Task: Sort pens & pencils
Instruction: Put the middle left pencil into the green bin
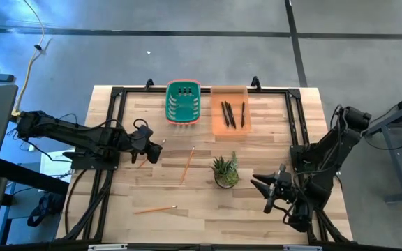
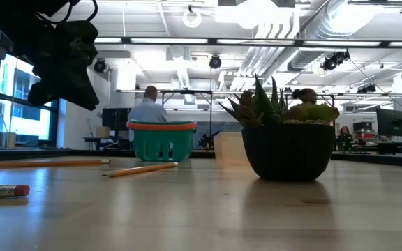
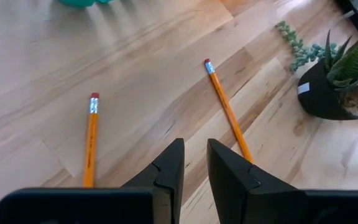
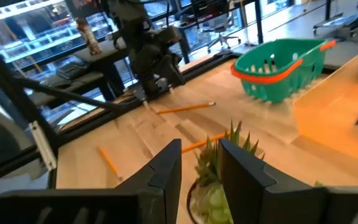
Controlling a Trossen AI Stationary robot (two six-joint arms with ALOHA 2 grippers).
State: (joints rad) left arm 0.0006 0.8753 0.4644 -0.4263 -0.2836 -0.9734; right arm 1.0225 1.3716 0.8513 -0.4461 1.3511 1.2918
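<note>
The robot's left gripper is slanted and points past the nearest pencil (image 3: 92,134), so it should move over this pencil's body (image 3: 91,152), aim straight down and open wider.
Three orange pencils lie flat on the wooden table: one (image 1: 187,165) at the middle, one (image 1: 144,162) just by my left gripper, one (image 1: 155,208) nearer the front edge. Black pens (image 1: 232,113) lie in the orange bin (image 1: 218,125) at the far side. My left gripper (image 3: 194,168) hovers over the table's left part, tilted down, open by a narrow gap and empty. Pencils lie either side of it (image 3: 91,143) (image 3: 227,109). My right gripper (image 4: 201,165) stands open and empty at the right, near the potted plant (image 1: 225,171).
A green basket (image 1: 183,103) stands beside the orange bin at the far edge. The potted plant (image 2: 285,139) sits right of the table's middle, between my right gripper and the pencils. A black frame (image 1: 117,97) runs round the table. People sit in the room beyond.
</note>
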